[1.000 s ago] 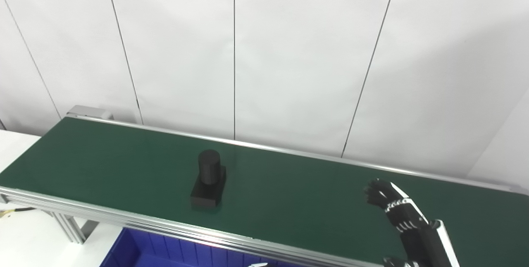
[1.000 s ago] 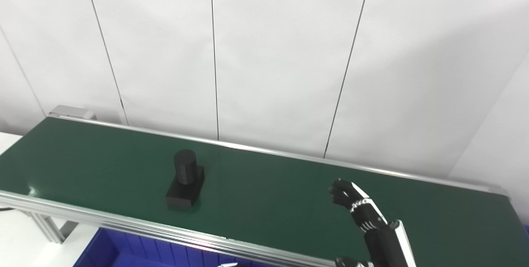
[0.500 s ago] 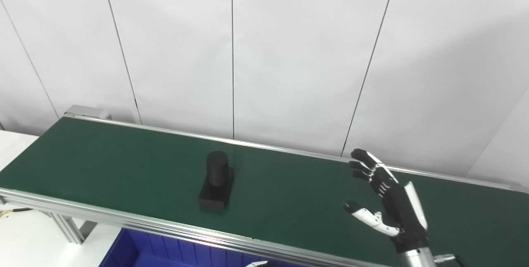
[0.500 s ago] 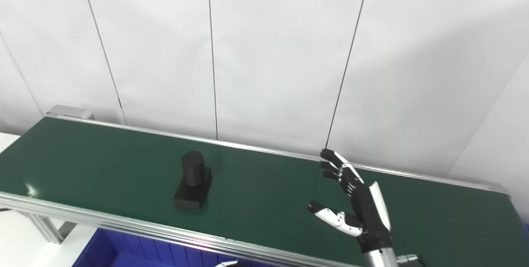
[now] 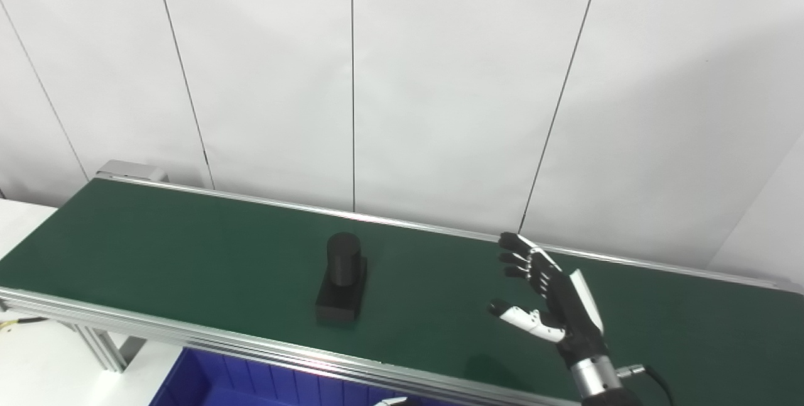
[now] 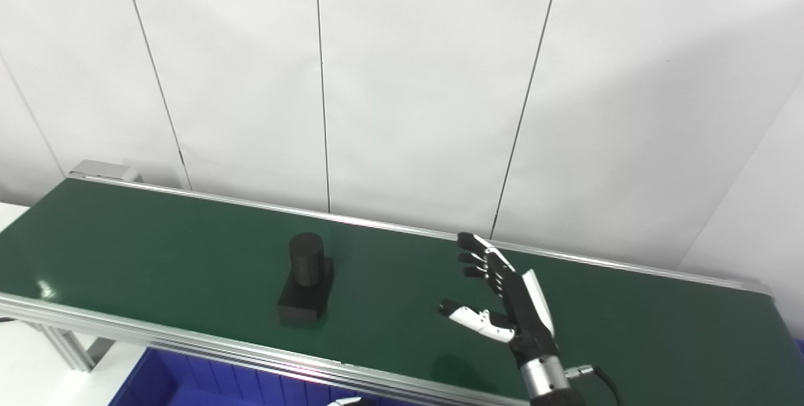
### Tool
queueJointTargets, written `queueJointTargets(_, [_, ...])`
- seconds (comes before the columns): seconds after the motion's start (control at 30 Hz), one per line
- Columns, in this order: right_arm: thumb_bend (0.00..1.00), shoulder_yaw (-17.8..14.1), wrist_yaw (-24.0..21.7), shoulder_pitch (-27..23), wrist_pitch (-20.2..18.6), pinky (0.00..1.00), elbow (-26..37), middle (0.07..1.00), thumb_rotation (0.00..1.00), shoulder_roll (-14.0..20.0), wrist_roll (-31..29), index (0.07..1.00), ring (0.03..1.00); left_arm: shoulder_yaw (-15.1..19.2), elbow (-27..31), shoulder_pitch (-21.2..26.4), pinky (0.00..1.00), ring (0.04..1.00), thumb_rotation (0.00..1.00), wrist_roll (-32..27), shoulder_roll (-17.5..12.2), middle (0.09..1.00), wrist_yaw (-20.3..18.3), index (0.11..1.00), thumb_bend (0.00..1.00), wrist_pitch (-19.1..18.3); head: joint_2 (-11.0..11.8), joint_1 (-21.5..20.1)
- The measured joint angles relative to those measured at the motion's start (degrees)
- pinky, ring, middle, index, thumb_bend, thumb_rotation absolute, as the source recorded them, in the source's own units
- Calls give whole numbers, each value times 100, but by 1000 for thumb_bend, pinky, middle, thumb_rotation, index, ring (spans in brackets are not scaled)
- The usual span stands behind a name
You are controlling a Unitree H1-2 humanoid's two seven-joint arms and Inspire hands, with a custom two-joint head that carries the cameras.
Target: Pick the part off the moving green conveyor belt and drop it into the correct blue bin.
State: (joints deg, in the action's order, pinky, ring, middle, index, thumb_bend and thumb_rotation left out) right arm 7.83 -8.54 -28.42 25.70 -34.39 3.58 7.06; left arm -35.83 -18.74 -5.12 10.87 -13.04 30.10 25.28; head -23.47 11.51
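I expect the flat rectangular base to come along when I lift the upright cylinder, because the cylinder goes straight into the same black below.
A black part, an upright cylinder on a flat rectangular base, stands on the green conveyor belt near its middle. It also shows in the right eye view. My right hand is open above the belt, fingers spread and thumb out, palm facing left towards the part, well to the right of it and apart from it. It shows in the right eye view too. My left hand is out of view, apart from a small light tip at the bottom edge that I cannot identify.
A blue bin sits below the belt's near aluminium rail at the bottom. A white table lies at the lower left. White wall panels stand behind the belt's far rail.
The part has drifted right along the belt. My right hand has risen, opened with fingers spread, and moved left towards the part.
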Motion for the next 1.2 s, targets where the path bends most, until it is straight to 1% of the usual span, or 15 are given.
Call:
queueJointTargets(0.1, [806,30,77,-84,0,752,-216,858,333,-33,0,860,809,1,2,-21,694,798,1000,0,0,813,-2,784,1000,0,9,9])
queueJointTargets(0.13, [796,30,107,-104,0,751,-286,859,300,-43,0,861,808,3,3,-23,693,799,1000,0,1,814,-2,783,1000,0,9,26])
queueJointTargets(0.3, [787,35,188,-156,0,760,-422,857,268,-70,19,863,808,5,11,-37,692,797,1000,0,-4,811,-2,780,1000,0,-26,18])
queueJointTargets(0.4, [783,32,209,-309,0,763,-619,860,260,-77,35,864,809,3,24,-40,691,795,1000,0,-8,809,-2,779,1000,0,-44,9])
queueJointTargets(0.57, [785,24,209,-591,0,766,-904,864,219,-117,20,861,813,5,108,-48,692,797,1000,1,-16,815,-2,781,994,0,-62,-53])
queueJointTargets(0.67, [798,21,206,-752,0,762,-1167,868,303,-142,7,873,812,0,157,-52,709,807,1000,1,-21,816,-14,786,992,0,-97,-114])
queueJointTargets(0.77, [823,22,185,-890,0,765,-1413,874,345,-153,0,874,811,-3,164,-57,710,807,1000,0,-21,816,-18,787,995,0,-114,-176])
queueJointTargets(0.8, [834,22,176,-918,0,766,-1458,875,361,-151,-16,874,809,-2,169,-65,712,808,1000,0,-21,818,-18,787,998,0,-166,-211])
queueJointTargets(0.87, [842,21,127,-1023,0,765,-1616,871,377,-152,-66,873,802,-3,179,-89,715,811,1000,0,-22,820,-18,788,999,0,-167,-211])
queueJointTargets(0.9, [844,21,93,-1056,0,764,-1643,870,382,-145,-73,872,799,-3,186,-98,716,811,1000,0,-22,820,-18,789,1000,0,-210,-263])
queueJointTargets(0.93, [845,23,71,-1110,0,764,-1690,860,413,-145,-83,871,795,-4,197,-111,723,814,1000,0,-22,822,-19,790,1000,0,-237,-272])
queueJointTargets(1.0, [841,28,63,-1209,0,803,-1784,847,456,-139,-83,869,793,-10,212,-119,735,817,1000,0,-22,824,-36,792,999,0,-272,-238])
queueJointTargets(1.1, [831,65,82,-1373,0,806,-1954,841,441,-135,-51,863,791,-12,260,-135,736,822,1000,0,-24,827,-71,793,991,0,-281,-220])
queueJointTargets(1.17, [821,82,118,-1456,0,766,-2079,835,446,-129,-22,860,789,-21,304,-139,732,817,1000,3,-23,826,-82,792,977,0,-281,-220])
queueJointTargets(1.2, [811,93,133,-1505,0,767,-2182,835,454,-131,11,860,788,-24,315,-143,729,817,1000,10,-24,826,-81,793,974,0,-307,-220])
